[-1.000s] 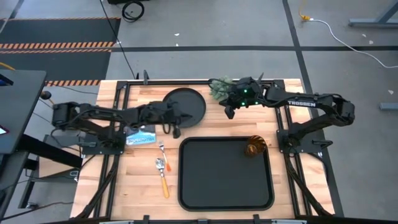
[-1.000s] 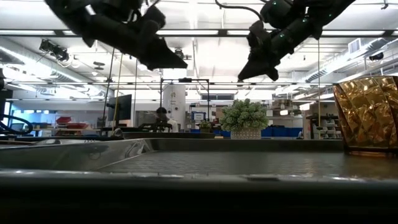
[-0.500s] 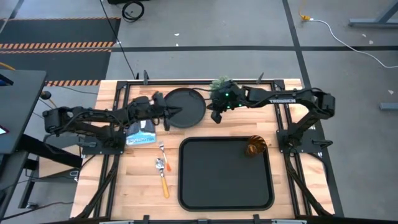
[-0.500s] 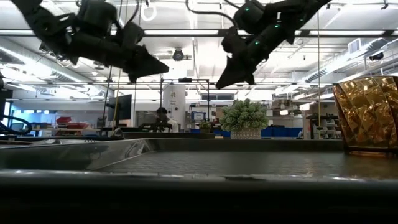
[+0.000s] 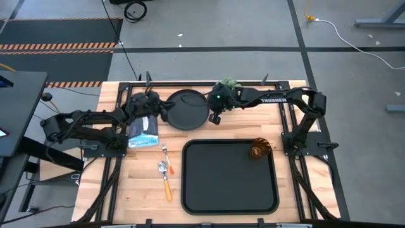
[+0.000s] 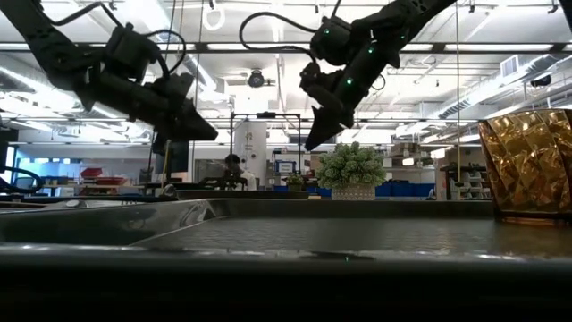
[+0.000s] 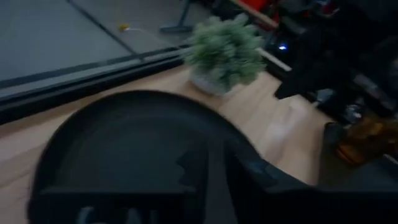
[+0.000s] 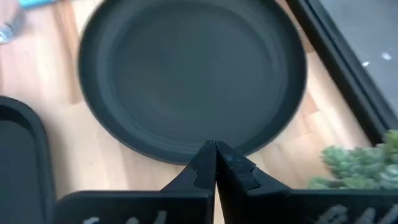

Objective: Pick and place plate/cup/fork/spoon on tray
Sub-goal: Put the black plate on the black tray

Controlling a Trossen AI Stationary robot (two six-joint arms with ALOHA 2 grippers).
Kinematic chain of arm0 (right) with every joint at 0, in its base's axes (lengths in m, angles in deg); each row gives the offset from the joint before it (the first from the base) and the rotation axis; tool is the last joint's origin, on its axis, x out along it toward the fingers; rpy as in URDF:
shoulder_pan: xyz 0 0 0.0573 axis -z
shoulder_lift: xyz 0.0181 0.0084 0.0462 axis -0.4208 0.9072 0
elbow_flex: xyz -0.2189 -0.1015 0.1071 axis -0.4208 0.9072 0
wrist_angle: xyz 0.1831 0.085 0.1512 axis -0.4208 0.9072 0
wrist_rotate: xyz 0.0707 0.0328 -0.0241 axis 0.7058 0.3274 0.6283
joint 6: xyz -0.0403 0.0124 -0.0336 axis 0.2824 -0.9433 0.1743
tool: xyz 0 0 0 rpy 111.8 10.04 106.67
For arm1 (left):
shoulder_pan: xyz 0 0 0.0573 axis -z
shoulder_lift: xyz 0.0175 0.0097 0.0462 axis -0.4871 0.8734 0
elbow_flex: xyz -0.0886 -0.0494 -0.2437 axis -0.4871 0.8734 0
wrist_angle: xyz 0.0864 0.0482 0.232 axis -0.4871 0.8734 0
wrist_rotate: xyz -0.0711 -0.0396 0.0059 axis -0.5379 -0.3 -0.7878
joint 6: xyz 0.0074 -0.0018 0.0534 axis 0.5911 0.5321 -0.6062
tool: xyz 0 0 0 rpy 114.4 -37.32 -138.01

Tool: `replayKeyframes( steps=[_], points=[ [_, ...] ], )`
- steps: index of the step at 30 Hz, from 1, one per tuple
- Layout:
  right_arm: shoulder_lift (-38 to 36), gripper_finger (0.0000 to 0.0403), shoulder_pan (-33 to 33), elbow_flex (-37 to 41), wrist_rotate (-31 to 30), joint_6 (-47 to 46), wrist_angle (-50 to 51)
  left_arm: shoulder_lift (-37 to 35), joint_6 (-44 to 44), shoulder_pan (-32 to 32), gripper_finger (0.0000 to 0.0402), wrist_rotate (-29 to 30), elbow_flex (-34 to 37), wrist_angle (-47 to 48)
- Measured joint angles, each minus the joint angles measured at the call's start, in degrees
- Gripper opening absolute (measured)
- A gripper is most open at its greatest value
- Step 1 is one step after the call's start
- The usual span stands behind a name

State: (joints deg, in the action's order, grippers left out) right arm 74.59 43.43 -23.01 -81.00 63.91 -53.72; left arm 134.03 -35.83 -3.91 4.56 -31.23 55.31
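I should open my right gripper and turn it until its fingers are on both sides of the plate's rim (image 8: 260, 144) toward the plant, because the plate's near rim (image 8: 177, 154) runs across both of its closed fingers.
The round black plate (image 5: 186, 109) lies flat on the wooden table at the far middle. It also shows in the right wrist view (image 8: 193, 74) and the left wrist view (image 7: 124, 143). My left gripper (image 5: 164, 113) is part open and hovers over the plate's left rim. My right gripper (image 5: 214, 118) is just starting to open, its tips (image 8: 216, 146) above the plate's right rim. The black tray (image 5: 185, 183) lies near the front, with the amber cup (image 5: 259, 151) standing in its far right corner. The silver fork (image 5: 166, 157) and the orange-handled spoon (image 5: 166, 180) lie left of the tray.
A small potted plant (image 5: 224, 87) stands at the far edge just right of the plate. A blue-and-white packet (image 5: 144, 133) lies left of the plate, under my left arm. Black frame rails run along the table's edges.
My left gripper has gone toward the table's far left and down, to the plate's left rim. My right gripper has gone toward the table's left and down, to the plate's right rim. The left one has opened partway, and the right one is just starting to open. The plate, cup, fork and spoon have not moved.
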Motion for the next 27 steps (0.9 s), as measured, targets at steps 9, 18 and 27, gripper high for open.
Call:
replayKeyframes(
  steps=[9, 18, 27],
  points=[
    [-0.2, 0.0066, -0.8, 0.0, -1.0, 9.2, 0.6, 0.0, 1.5, -2.7, 0.0160, 1.9, -0.1, 4.6],
    [-0.1, 0.0120, -4.5, 4.9, -1.1, 22.5, -4.7, 0.0, -1.0, -3.3, 0.0158, 3.4, -5.4, 22.8],
    [2.6, 0.0114, -9.6, 3.4, -7.2, 30.7, -5.2, 0.0, -6.0, -3.5, 0.0151, 5.2, -12.2, 35.9]
  ],
)
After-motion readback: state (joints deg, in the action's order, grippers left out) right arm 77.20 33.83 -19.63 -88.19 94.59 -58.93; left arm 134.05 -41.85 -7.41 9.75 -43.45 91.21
